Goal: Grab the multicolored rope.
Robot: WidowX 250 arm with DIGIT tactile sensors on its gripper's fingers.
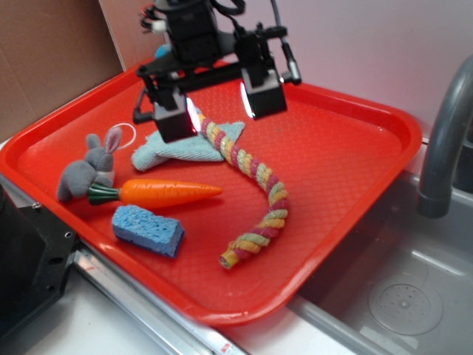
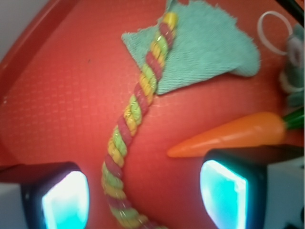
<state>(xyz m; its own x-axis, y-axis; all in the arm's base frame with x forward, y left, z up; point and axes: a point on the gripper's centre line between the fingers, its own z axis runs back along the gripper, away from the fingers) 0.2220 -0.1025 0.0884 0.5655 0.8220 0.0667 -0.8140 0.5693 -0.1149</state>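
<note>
My gripper will lift the multicolored rope (image 1: 264, 176) free and the light blue cloth will stay behind, because the rope's far end (image 2: 169, 21) just lies over that cloth.
The multicolored rope (image 1: 255, 174) of twisted pink, yellow and pale green strands lies curved on the red tray (image 1: 340, 148), its far end resting on a light blue cloth (image 1: 177, 146). In the wrist view the rope (image 2: 136, 112) runs from the cloth (image 2: 209, 47) down between my fingers. My gripper (image 1: 218, 111) hovers above the rope's middle, open and empty; in the wrist view the gripper (image 2: 143, 195) straddles the rope, nearer the left finger.
An orange toy carrot (image 1: 166, 192) lies left of the rope, its tip (image 2: 228, 136) close to my right finger. A grey stuffed bunny (image 1: 89, 170) and a blue sponge (image 1: 148, 229) are at the tray's left. A sink and grey faucet (image 1: 443, 140) stand right.
</note>
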